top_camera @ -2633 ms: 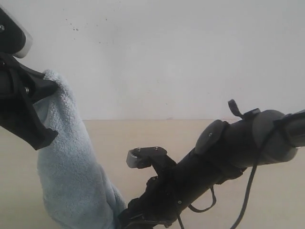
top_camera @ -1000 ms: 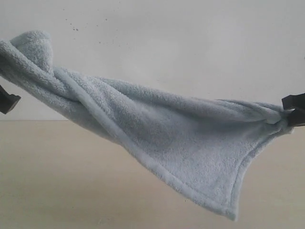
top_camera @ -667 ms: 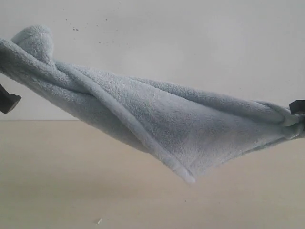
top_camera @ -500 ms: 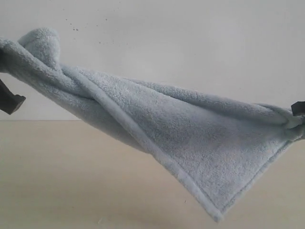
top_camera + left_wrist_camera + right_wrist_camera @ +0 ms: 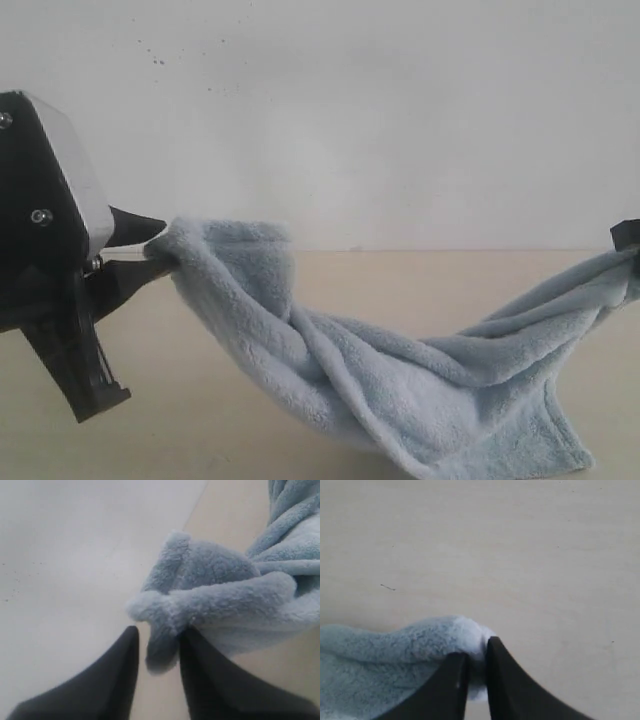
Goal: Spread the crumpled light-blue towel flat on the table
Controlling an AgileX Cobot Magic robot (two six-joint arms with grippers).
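Observation:
The towel's middle hangs down in long folds between the robot's grippers, so the robot should put the towel down, then grab its folded end from above with the left gripper.
The pale grey-blue towel hangs in a slack sag between my two grippers, and its low middle and a hem corner reach the beige table. My left gripper is at the towel's left end. In the left wrist view the left gripper has its jaws apart: a towel corner lies between them, leaning on one finger, with a gap to the other. My right gripper is at the far right edge. The right gripper is shut on a towel corner. No care tag shows.
A white wall rises behind the table's far edge. Bare table lies under the right gripper, with several small dark specks on it. The left arm's large black and silver body fills the left side.
The left end of the towel has come down. The stretched, twisted cloth has gone slack and sags to the table. The left gripper is lower than before.

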